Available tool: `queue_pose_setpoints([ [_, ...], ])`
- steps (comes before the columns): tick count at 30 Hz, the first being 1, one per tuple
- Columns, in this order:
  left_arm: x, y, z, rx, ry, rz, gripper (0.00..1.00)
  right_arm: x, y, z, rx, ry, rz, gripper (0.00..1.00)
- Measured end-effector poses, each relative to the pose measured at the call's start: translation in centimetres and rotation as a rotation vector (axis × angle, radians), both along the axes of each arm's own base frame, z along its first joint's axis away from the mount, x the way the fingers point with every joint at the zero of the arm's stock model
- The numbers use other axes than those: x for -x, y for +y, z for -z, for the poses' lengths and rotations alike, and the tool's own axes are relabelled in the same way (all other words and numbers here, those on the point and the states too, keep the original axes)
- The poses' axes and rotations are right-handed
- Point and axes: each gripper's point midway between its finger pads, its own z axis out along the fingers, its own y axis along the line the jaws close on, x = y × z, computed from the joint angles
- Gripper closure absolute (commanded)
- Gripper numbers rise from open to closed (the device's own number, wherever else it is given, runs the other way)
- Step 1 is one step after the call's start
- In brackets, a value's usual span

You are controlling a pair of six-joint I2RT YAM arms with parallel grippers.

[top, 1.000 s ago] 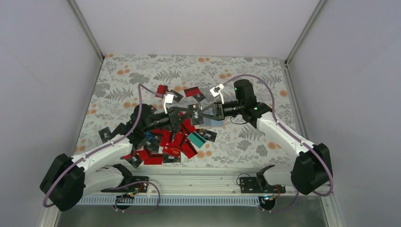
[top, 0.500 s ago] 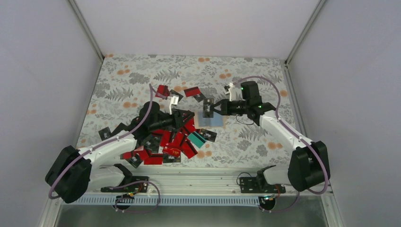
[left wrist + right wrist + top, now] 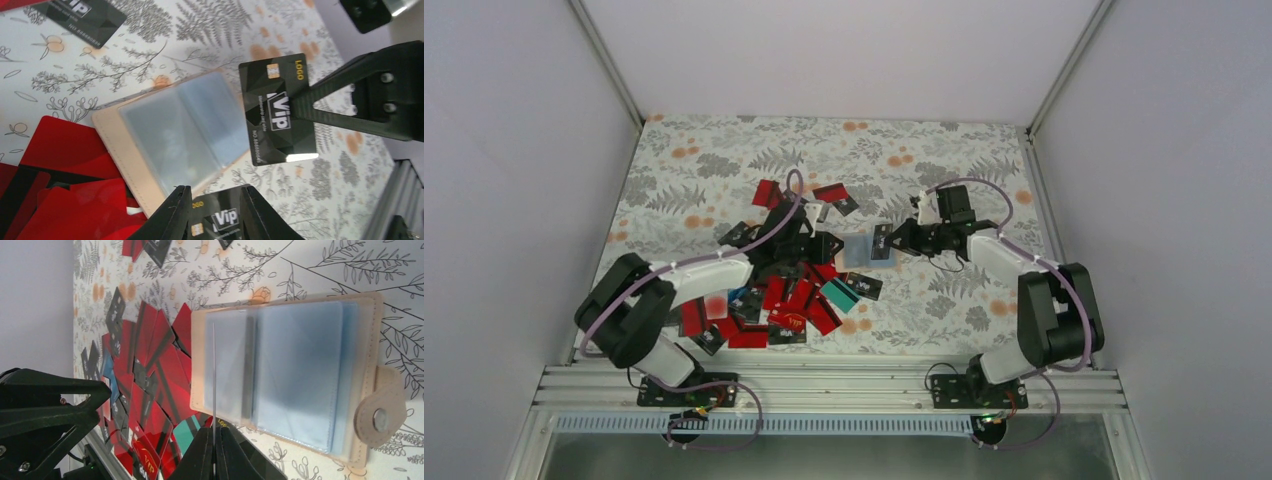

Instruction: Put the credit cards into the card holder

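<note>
My right gripper is holding the black VIP card [image 3: 262, 112] and the sleeves lie flat, so next I pass the card to my left gripper and reach the sleeves' edge [image 3: 340, 375].
The card holder [image 3: 856, 251] lies open on the patterned table, tan edge up and clear sleeves showing; it also shows in the left wrist view [image 3: 175, 130] and the right wrist view [image 3: 285, 375]. My right gripper [image 3: 894, 243] [image 3: 213, 429] is shut on a black VIP card [image 3: 277, 117], seen edge-on [image 3: 213, 375], and holds it over the holder's right edge. My left gripper [image 3: 829, 247] [image 3: 214, 192] is open at the holder's left edge, behind and left of another black card [image 3: 215, 222]. A pile of mostly red credit cards [image 3: 774, 300] [image 3: 150, 370] lies left of the holder.
A teal card [image 3: 839, 293] and a black card [image 3: 865, 286] lie just in front of the holder. A few loose cards [image 3: 829, 193] lie further back. The holder's snap tab [image 3: 380, 415] sticks out on its right side. An aluminium rail [image 3: 824, 385] runs along the near edge.
The grippers have parted: my right gripper took the black card to the right and lower. My left arm swung round and dropped beside the holder, which now lies uncovered.
</note>
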Motion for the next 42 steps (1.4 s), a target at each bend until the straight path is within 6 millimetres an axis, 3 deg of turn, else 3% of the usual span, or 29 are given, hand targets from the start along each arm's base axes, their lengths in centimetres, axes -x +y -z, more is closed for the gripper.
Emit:
queue_pose_setpoints([
  [10,-1.3,-0.7,4.3,-0.126,0.073,-0.012,0.76,-1.4,-1.4,3.1,0.075,0.035,0.063,0.96],
  [14,-1.6,-2.0,4.3,-0.139,0.065,0.018,0.75,-1.8,-2.1,3.4,0.100,0.030,0.089,0.96],
  [23,-1.3,-4.3,3.3,-0.032,0.052,0.130,0.61,-1.7,-1.4,2.8,0.038,0.009,0.053,0.96],
  [28,-1.3,-5.3,2.3,0.071,0.048,0.216,0.59,-1.0,-0.5,1.5,-0.052,-0.018,0.001,0.95],
  [32,-1.6,-5.6,0.4,0.162,0.023,0.270,0.58,-0.3,0.5,-0.8,-0.139,-0.061,-0.051,0.96],
  [42,-1.7,-3.6,-2.0,0.271,-0.003,0.336,0.63,1.3,2.4,-6.9,-0.334,-0.184,-0.196,0.96],
])
